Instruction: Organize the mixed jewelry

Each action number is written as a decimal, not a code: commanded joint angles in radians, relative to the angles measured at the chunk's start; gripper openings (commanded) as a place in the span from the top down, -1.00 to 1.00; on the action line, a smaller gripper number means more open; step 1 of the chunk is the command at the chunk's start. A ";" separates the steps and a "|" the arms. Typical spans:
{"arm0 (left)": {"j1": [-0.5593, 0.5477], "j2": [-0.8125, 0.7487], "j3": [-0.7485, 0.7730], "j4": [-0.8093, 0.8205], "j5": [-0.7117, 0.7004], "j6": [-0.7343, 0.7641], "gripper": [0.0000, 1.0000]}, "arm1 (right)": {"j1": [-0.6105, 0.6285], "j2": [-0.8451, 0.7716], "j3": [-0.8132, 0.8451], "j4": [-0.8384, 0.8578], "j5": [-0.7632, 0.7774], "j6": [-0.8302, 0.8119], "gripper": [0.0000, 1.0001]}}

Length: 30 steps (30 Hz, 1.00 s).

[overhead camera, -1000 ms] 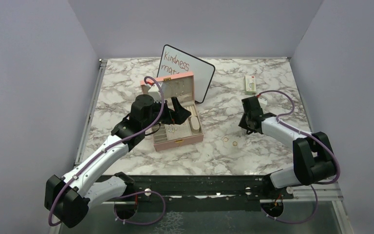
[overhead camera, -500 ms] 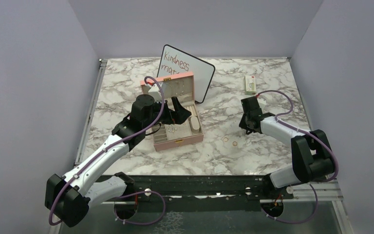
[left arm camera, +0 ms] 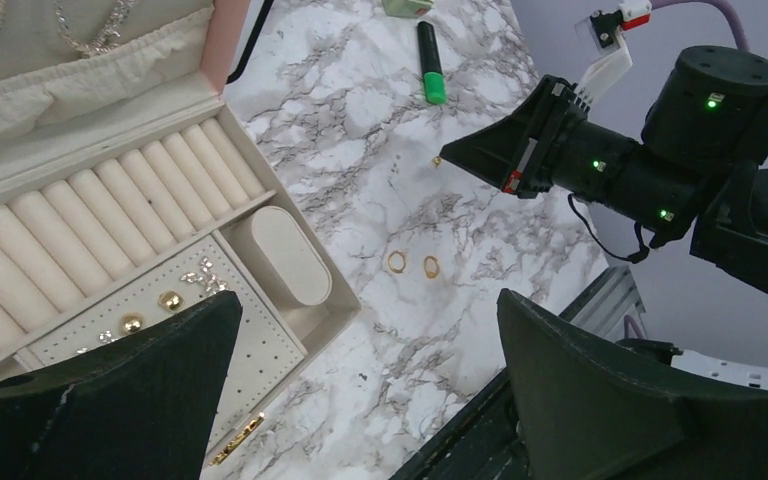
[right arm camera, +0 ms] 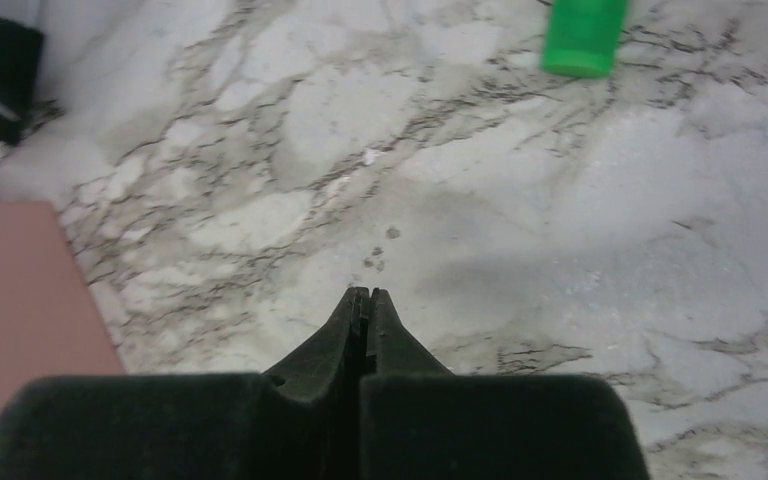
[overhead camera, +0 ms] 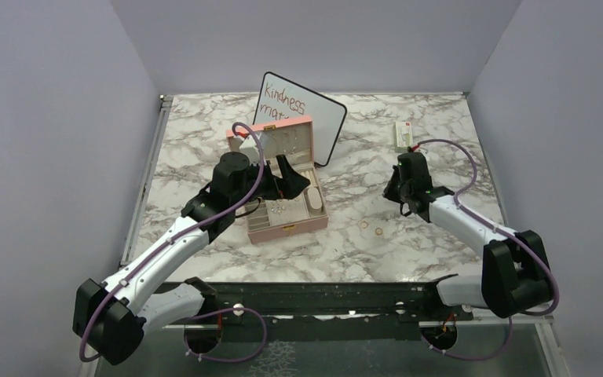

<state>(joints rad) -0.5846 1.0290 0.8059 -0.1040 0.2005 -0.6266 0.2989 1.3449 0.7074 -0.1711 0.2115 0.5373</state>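
Observation:
The tiny gold bit [left arm camera: 436, 161] sticks out from the end of my right gripper. My left gripper keeps moving toward it with open fingers until they are on both sides of the bit.
The mixed jewelry is spread out: two gold rings [left arm camera: 397, 261] [left arm camera: 431, 265] lie on the marble right of the pink box [overhead camera: 290, 224], with gold studs [left arm camera: 170, 299] in the box's front tray. The same rings [overhead camera: 363, 224] show in the top view. My left gripper [left arm camera: 365, 300] hangs open over the box's front right corner, holding nothing. My right gripper [right arm camera: 362, 295] is shut above bare marble. A tiny gold bit [left arm camera: 436, 160] sits right at the right gripper's tip [left arm camera: 448, 157]; I cannot tell whether it is pinched.
A whiteboard [overhead camera: 314, 118] leans behind the box. A green marker [left arm camera: 430, 75] lies beyond the right gripper, its cap [right arm camera: 582, 35] in the right wrist view. A white-green packet [overhead camera: 403, 135] lies at the back right. The table's dark front rail [overhead camera: 322, 298] runs along the near edge.
My right gripper's jaws have closed, and it has shifted slightly toward the back with its arm swinging right. The left arm has not moved.

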 commanded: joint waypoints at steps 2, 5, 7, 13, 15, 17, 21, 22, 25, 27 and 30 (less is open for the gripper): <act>-0.004 0.019 -0.029 0.097 0.096 -0.077 -0.97 | -0.007 -0.099 -0.042 0.152 -0.292 -0.059 0.99; -0.004 0.032 -0.060 0.176 0.132 -0.127 -0.97 | -0.007 -0.138 -0.064 0.236 -0.464 -0.061 0.99; -0.004 0.037 -0.090 0.230 0.150 -0.168 -0.97 | -0.007 -0.158 -0.076 0.285 -0.562 -0.040 0.99; -0.004 0.062 -0.167 0.419 0.194 -0.312 -0.97 | -0.005 -0.200 -0.104 0.430 -0.776 0.088 0.99; -0.004 0.075 -0.166 0.430 0.194 -0.328 -0.97 | -0.006 -0.208 -0.117 0.484 -0.833 0.158 0.99; -0.005 0.088 -0.162 0.437 0.194 -0.343 -0.96 | -0.004 -0.214 -0.136 0.561 -0.889 0.237 0.99; -0.009 0.123 -0.155 0.483 0.207 -0.398 -0.87 | 0.002 -0.217 -0.179 0.724 -0.956 0.388 0.99; -0.011 0.134 -0.149 0.495 0.220 -0.411 -0.85 | 0.005 -0.217 -0.189 0.758 -0.966 0.418 0.99; -0.026 0.175 -0.132 0.533 0.240 -0.452 -0.77 | 0.011 -0.218 -0.220 0.856 -0.986 0.509 0.99; -0.040 0.198 -0.132 0.574 0.247 -0.486 -0.74 | 0.017 -0.220 -0.235 0.911 -0.989 0.559 0.99; -0.061 0.222 -0.140 0.649 0.246 -0.536 -0.68 | 0.026 -0.221 -0.252 0.965 -0.985 0.611 0.99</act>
<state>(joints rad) -0.6186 1.2266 0.6434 0.3962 0.4076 -1.0740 0.3122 1.1439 0.4786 0.6212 -0.7269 1.0218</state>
